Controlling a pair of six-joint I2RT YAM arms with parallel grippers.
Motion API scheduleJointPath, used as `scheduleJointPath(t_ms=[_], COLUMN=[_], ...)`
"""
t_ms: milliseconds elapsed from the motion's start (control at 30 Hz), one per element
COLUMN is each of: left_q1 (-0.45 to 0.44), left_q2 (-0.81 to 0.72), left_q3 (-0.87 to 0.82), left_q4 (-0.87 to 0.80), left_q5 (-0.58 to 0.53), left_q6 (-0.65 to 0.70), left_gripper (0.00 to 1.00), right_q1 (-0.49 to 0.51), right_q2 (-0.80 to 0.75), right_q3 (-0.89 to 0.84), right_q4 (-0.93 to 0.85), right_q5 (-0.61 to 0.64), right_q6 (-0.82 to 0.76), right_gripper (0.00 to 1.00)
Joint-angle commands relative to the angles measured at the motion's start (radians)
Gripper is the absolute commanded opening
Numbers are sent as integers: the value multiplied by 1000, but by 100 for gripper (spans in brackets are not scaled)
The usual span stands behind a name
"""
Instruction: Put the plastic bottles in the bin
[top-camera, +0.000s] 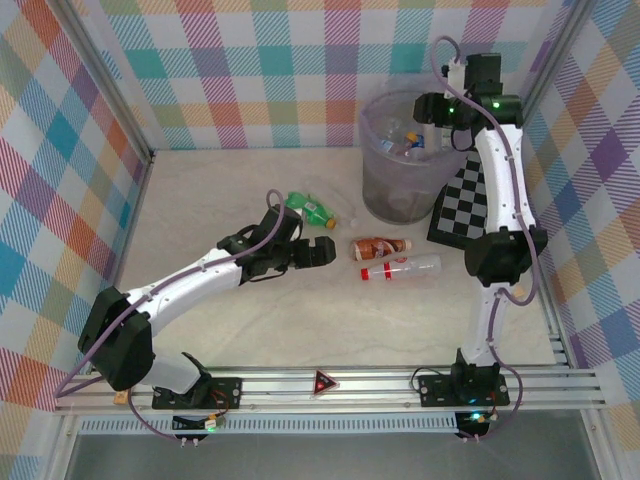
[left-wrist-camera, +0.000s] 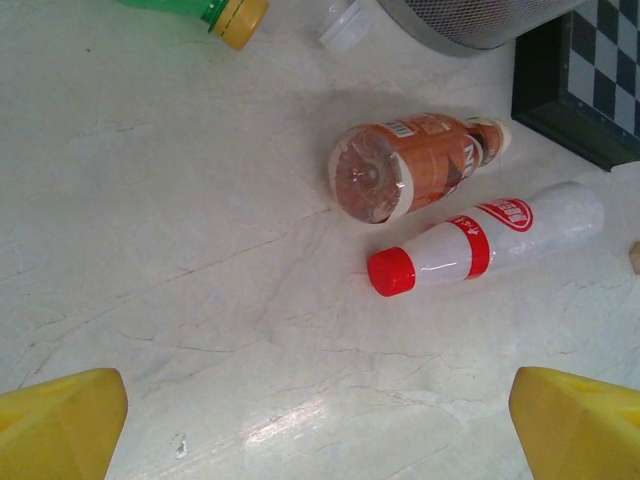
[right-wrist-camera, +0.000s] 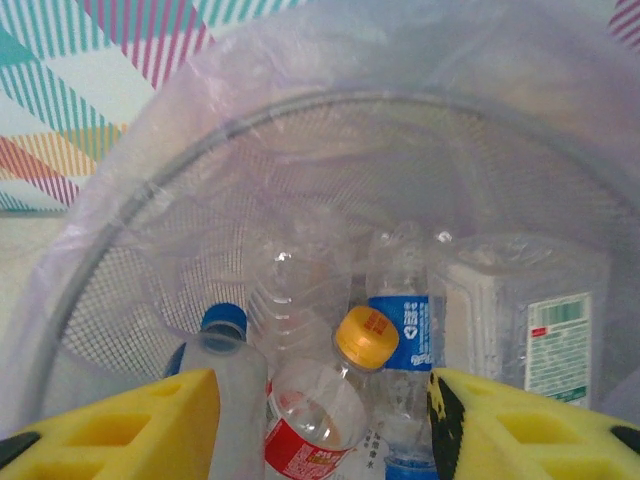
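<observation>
Next, I take the end with the yellow cap (top-camera: 330, 222) with my left gripper and hand the bottle over, because the green bottle (top-camera: 309, 207) is near my left gripper and the bin is under my right gripper.
Four plastic bottles lie on the table: a green one (top-camera: 310, 208) (left-wrist-camera: 215, 12), a brown-labelled one (top-camera: 380, 246) (left-wrist-camera: 410, 165), a clear one with a red cap (top-camera: 400, 268) (left-wrist-camera: 490, 240) and another clear one near the bin. My left gripper (top-camera: 325, 250) (left-wrist-camera: 315, 420) hovers open just left of the brown-labelled one and the red-capped one, with bare table between its yellow fingers. The bin (top-camera: 400, 190) (right-wrist-camera: 300, 170) stands at the back right and holds several bottles, among them a yellow-capped one (right-wrist-camera: 365, 338) and a blue-labelled one (right-wrist-camera: 405, 320). My right gripper (top-camera: 440, 112) (right-wrist-camera: 322, 420) hangs over the bin's mouth, open, with nothing between its fingers.
A black-and-white chequered board (top-camera: 465, 205) (left-wrist-camera: 590, 80) lies flat on the table by the bin's right side. A clear bottle lies near the bin's foot. Chequered walls close the table on the left, back and right.
</observation>
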Motion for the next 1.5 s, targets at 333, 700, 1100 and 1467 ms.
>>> scheduleJointPath(t_ms=[333,700,1100,1467], left_q1=[154,173,164,163], left_q2=[214,499,633,648], left_q3=[73,258,288,263], left_q4=[234,372,448,461], left_q5=[-119,-66,-65,-89], left_q6=[-377,-583,-680,-686], left_gripper=[94,89,76,52], right_q1=[3,4,3,3], right_q2=[-342,-546,-606,-624], right_q3=[-301,-501,-530,-572], right_q4=[65,29,-2,3], right_q5=[-185,-224,-210,-214], right_q6=[101,140,124,122], right_gripper=[71,81,81,81])
